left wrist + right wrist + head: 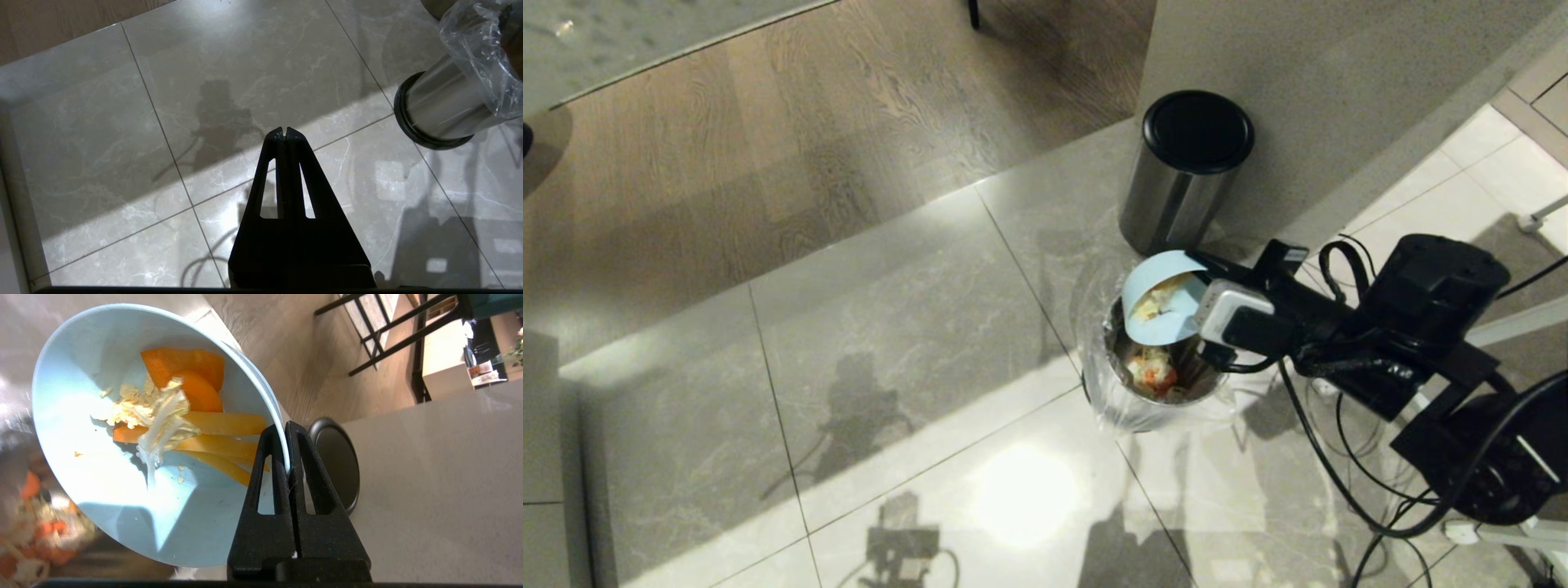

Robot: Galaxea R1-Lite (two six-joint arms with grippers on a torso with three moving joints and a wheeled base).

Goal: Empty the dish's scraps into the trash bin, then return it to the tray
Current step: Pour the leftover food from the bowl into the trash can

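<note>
Next, my right gripper raises the dish and tilts it more steeply over the trash bin, because carrot and yellow sticks stay stuck inside the dish at this angle.
My right gripper is shut on the rim of the dish, a light-blue bowl tipped steeply over the trash bin. In the right wrist view the fingers pinch the dish's edge, one inside and one outside. Scraps of orange carrot, yellow sticks and pale shreds still cling inside the bowl. More scraps lie in the bag-lined bin. My left gripper hangs shut and empty over the floor, with the trash bin off to one side. The tray is out of view.
A black-lidded steel bin stands just behind the trash bin, against a beige panel. Black cables trail on the tiles under my right arm. Wood flooring lies beyond the tiles, with dark furniture legs farther off.
</note>
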